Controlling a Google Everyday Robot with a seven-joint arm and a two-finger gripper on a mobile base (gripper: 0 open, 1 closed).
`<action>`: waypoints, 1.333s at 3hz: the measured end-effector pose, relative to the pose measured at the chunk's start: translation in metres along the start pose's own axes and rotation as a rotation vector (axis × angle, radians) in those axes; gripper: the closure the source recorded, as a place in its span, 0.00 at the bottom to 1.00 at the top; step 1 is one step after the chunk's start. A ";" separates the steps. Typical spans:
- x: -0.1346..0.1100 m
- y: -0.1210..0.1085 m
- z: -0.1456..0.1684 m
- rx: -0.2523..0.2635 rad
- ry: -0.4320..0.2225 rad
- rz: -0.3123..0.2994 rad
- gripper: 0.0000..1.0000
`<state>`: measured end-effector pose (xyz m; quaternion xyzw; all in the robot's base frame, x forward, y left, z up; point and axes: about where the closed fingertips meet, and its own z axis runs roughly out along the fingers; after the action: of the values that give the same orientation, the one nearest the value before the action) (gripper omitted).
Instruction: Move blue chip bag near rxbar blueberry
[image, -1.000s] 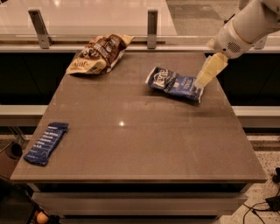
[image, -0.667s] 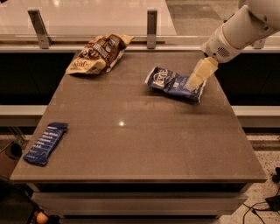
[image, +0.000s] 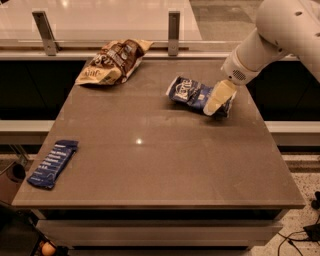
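Note:
The blue chip bag looks puffed and crinkly (image: 195, 96). Its loose end (image: 180, 89) should keep sticking out rather than hang down limp when I lift the bag.
The blue chip bag (image: 191, 94) lies on the table's far right part, crinkly dark blue with white lettering. My gripper (image: 214, 103) comes down from the upper right on a white arm and sits over the bag's right end, its cream finger lying across the foil. The rxbar blueberry (image: 53, 163) lies flat near the table's front left corner, a slim dark-blue bar with rows of white text. The bag and the bar are far apart, across the table from each other.
A brown-and-tan chip bag (image: 113, 62) lies at the table's back left. The brown table (image: 150, 165) has a glass rail with two metal posts (image: 173, 25) behind it. Floor and cables show at the lower right.
My gripper has moved left and down, from beside the blue chip bag's right edge onto its right end. The bag, the bar and the brown bag have not moved.

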<state>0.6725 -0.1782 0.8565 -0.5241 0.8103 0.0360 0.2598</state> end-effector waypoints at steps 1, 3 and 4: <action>0.000 0.007 0.016 -0.024 -0.011 0.001 0.00; -0.024 0.026 0.021 -0.062 -0.066 -0.050 0.39; -0.031 0.033 0.024 -0.080 -0.080 -0.066 0.62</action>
<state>0.6629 -0.1297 0.8430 -0.5588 0.7794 0.0807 0.2717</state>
